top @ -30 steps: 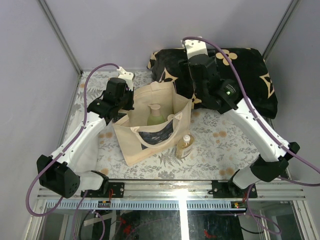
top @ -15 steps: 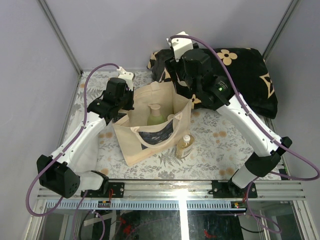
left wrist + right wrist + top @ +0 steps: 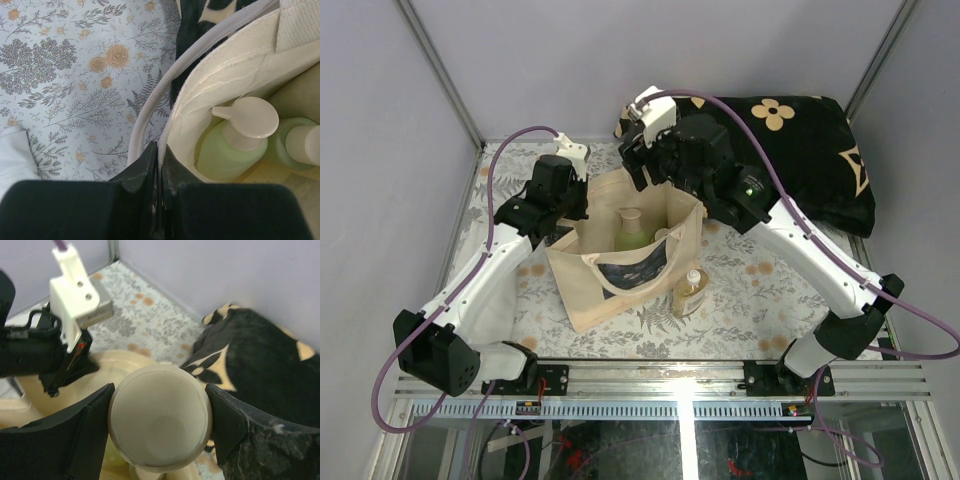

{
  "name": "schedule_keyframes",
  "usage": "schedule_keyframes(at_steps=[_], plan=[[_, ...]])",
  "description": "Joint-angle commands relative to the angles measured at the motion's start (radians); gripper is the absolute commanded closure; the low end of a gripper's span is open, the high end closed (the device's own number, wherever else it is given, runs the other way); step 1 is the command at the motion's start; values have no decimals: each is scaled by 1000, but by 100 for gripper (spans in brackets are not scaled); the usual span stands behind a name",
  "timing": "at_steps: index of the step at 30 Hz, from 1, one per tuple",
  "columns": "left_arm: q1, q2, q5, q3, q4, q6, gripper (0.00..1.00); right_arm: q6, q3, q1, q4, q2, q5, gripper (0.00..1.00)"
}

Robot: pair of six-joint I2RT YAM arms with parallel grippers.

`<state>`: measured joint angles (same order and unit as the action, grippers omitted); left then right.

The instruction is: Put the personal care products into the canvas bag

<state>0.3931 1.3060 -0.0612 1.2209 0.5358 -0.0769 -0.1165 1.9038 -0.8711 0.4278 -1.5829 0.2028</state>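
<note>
Free space point(image 3: 596, 240) lies between the olive-green bottles point(image 3: 632, 232) and the robot's left gripper, so the right gripper should carry on into the canvas bag and let go of the cream bottle there.
The canvas bag point(image 3: 620, 265) stands open mid-table. My left gripper point(image 3: 563, 212) is shut on its back-left rim; the left wrist view shows the fingers point(image 3: 150, 160) pinching the cloth edge point(image 3: 172, 125). Two olive-green bottles point(image 3: 227, 147) point(image 3: 295, 145) with pale caps stand inside, and one shows from above point(image 3: 631, 233). My right gripper point(image 3: 642, 172) hangs over the bag's back rim, shut on the cream bottle point(image 3: 160, 422), which fills the space between its fingers point(image 3: 90, 435). The amber-yellow bottle point(image 3: 690, 290) stands on the table against the bag's right front side.
The black cushion with cream flowers point(image 3: 810, 140) lies at the back right, just behind the bag. The table has a floral cloth point(image 3: 760, 280). The left arm's wrist point(image 3: 55, 350) sits close to the right gripper above the bag. Grey walls enclose the back and sides.
My right arm has swung left, from above the cushion to over the bag's back rim, carrying the cream bottle. The left arm, bag and amber bottle have not moved.
</note>
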Motion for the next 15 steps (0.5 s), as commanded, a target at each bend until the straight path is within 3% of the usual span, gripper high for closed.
schedule_keyframes(at_steps=[1,10,15], plan=[[4,-4,-19,26,-31,10,100,92,-78,-15,-156,98,-67,100],[4,-8,-19,33,-30,10,100,287,-398,-46,-318,146,-169,100],[4,-7,-18,34,-30,12,100,315,-442,-78,-381,104,-196,100]])
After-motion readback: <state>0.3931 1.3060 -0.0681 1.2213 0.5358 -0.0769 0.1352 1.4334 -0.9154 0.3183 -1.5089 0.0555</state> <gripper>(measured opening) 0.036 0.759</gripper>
